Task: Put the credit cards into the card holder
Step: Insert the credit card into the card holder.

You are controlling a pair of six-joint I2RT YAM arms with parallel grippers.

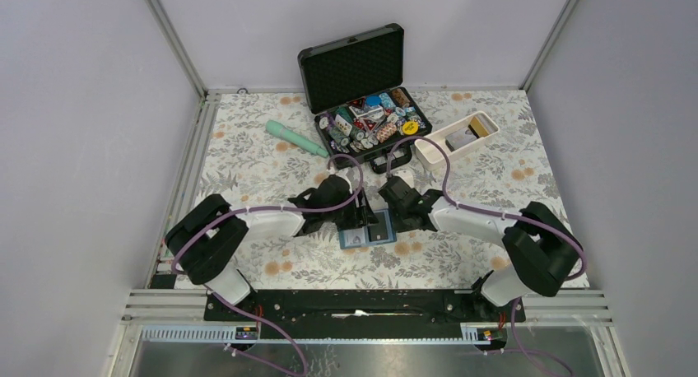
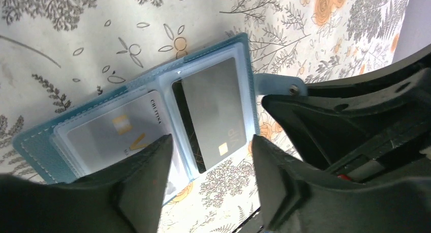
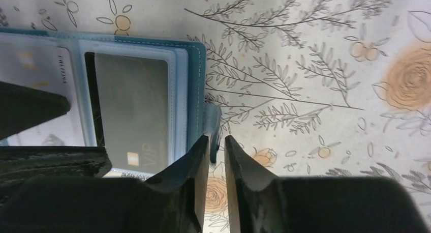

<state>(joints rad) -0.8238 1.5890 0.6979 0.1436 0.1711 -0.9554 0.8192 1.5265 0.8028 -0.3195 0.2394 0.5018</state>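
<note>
Both open pockets hold cards while my right gripper is at the snap tab (image 3: 212,122), so next I leave the tab and turn the grey card's page (image 3: 173,141) by its edge.
The teal card holder (image 1: 366,231) lies open on the floral cloth between both arms. In the left wrist view its right pocket (image 2: 244,45) holds a grey credit card (image 2: 213,106) over a dark one (image 2: 184,121). A silver card (image 2: 112,131) sits in the left pocket. My left gripper (image 2: 211,141) hovers open just above the holder's near edge, with nothing between its fingers. My right gripper (image 3: 217,139) stands at the holder's right edge (image 3: 195,80). Its jaws are a narrow slit apart, and the snap tab (image 3: 213,122) hangs loosely into that slit.
A black foam-lined case (image 1: 354,64) full of poker chips (image 1: 370,122) stands open at the back. To its right, a long white tray (image 1: 428,155) holds a grey and an orange-gold flat item. A mint-green cylinder (image 1: 296,138) lies at the back left.
</note>
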